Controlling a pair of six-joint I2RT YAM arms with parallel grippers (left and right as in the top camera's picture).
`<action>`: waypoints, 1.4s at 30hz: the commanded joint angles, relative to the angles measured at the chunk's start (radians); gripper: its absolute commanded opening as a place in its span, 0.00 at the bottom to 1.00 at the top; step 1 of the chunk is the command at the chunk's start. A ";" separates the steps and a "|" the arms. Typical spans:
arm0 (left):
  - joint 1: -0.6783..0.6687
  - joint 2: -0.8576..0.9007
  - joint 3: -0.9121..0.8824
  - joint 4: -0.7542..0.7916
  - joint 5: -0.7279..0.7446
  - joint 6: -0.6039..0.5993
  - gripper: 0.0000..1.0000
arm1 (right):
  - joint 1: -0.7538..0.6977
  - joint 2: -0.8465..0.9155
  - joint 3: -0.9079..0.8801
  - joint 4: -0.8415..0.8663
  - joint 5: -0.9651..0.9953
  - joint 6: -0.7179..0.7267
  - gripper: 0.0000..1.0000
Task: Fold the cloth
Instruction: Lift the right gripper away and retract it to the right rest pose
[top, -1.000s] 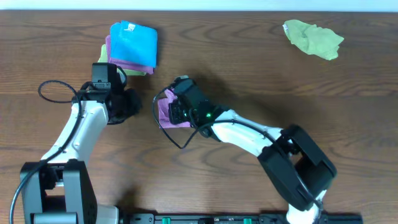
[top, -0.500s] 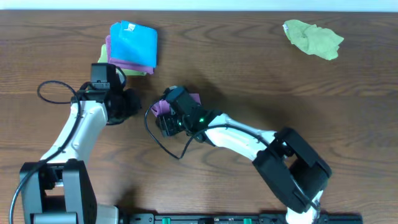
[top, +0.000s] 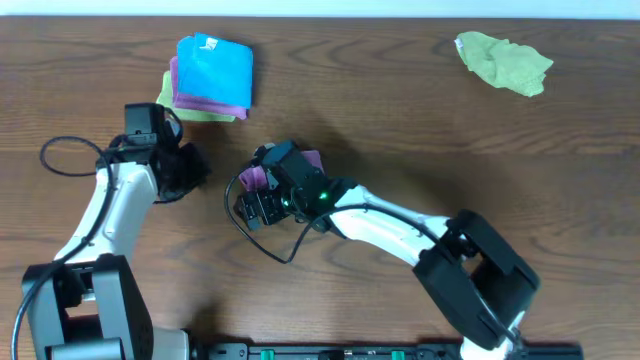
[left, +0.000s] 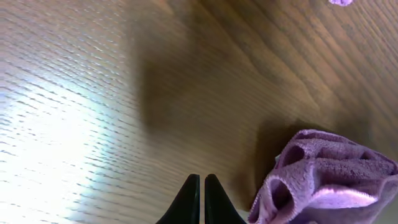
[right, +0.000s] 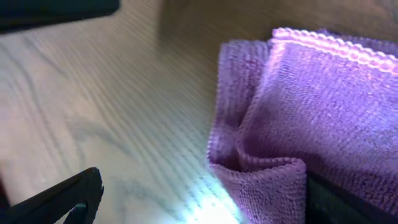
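The purple cloth's rolled end (top: 254, 178) is blocked by my right gripper, which should back off before my left gripper grabs it and lifts the cloth to the stack (top: 214, 74).
The purple cloth (top: 311, 159) lies bunched on the table's middle, mostly hidden under my right gripper (top: 247, 190) in the overhead view. In the right wrist view the cloth (right: 311, 106) shows a folded, rolled edge resting on the wood, and my right gripper (right: 202, 186) stands wide open around that edge without pinching it. My left gripper (top: 200, 167) sits to the left of the cloth, apart from it. In the left wrist view the gripper (left: 200, 193) is shut on nothing, with the cloth (left: 329, 174) just to its right.
A stack of folded cloths, blue (top: 213, 68) over purple (top: 205, 101) over lime green, sits at the back left. A crumpled lime-green cloth (top: 503, 62) lies at the back right. A black cable (top: 262, 238) loops below the right gripper.
My right gripper has opened wide and let go of the cloth, after carrying it leftward. The left arm has drawn back to the left.
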 joint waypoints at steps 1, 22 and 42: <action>0.009 -0.014 0.034 -0.012 -0.010 0.014 0.06 | 0.010 -0.068 0.022 -0.001 -0.019 -0.001 0.99; 0.009 -0.014 0.087 -0.127 0.229 0.010 0.95 | -0.182 -0.351 0.021 -0.443 0.171 0.044 0.99; -0.033 -0.014 -0.049 -0.112 0.428 -0.211 0.95 | -0.415 -1.449 -0.482 -0.845 0.231 0.138 0.99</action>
